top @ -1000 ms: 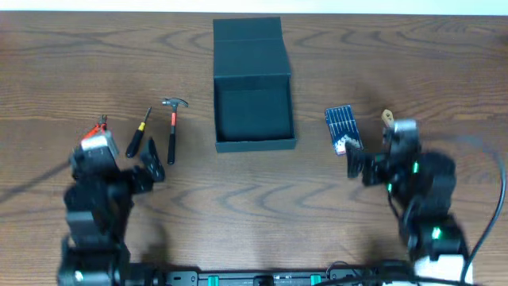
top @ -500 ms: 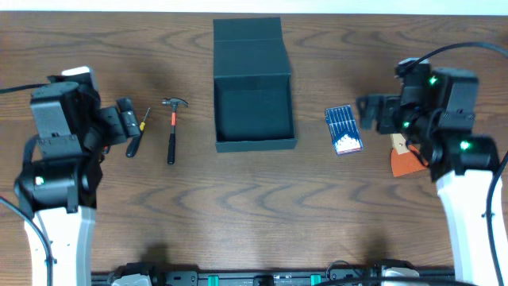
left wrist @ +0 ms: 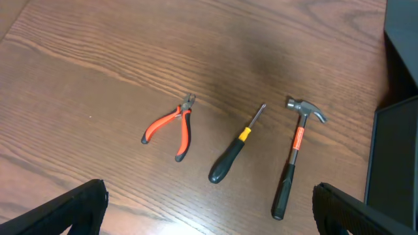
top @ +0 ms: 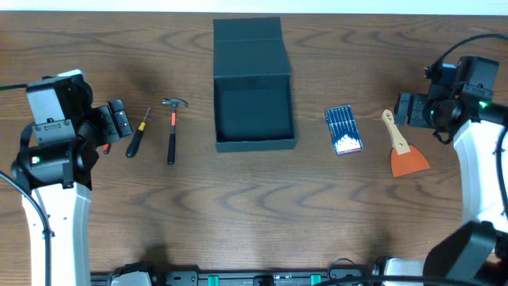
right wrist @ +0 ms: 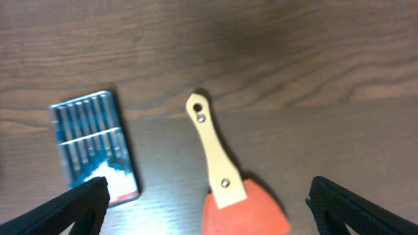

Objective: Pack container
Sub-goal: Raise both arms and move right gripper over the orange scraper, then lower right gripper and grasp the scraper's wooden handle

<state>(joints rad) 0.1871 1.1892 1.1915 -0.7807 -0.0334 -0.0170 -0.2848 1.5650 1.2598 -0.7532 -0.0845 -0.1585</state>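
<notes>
The robot's right gripper should keep going down until its open fingers straddle the scraper's wooden handle (top: 391,127) near the orange blade, because the handle runs lengthwise midway between them.
The dark teal-black container (top: 254,111) stands open at the table's middle back, its flap lid lying away from me; its edge shows in the left wrist view (left wrist: 398,130). My left gripper (top: 117,119) is open and empty, left of a screwdriver (top: 138,132) and a hammer (top: 172,127) and above red-handled pliers (left wrist: 171,126). The left wrist view also shows the screwdriver (left wrist: 236,147) and hammer (left wrist: 295,153). My right gripper (top: 409,109) is open and empty, just right of an orange scraper (top: 402,147) with a wooden handle (right wrist: 212,153) and a blue bit set (top: 343,129), which also shows in the right wrist view (right wrist: 95,140).
The wooden table (top: 254,206) stretches bare in front of the box. A black cable (top: 24,199) loops by the left arm and another (top: 496,199) by the right arm.
Both arms have risen and swung outward from the front of the table. The left gripper now sits over the pliers, left of the other tools, the right gripper beside the scraper, which is now uncovered.
</notes>
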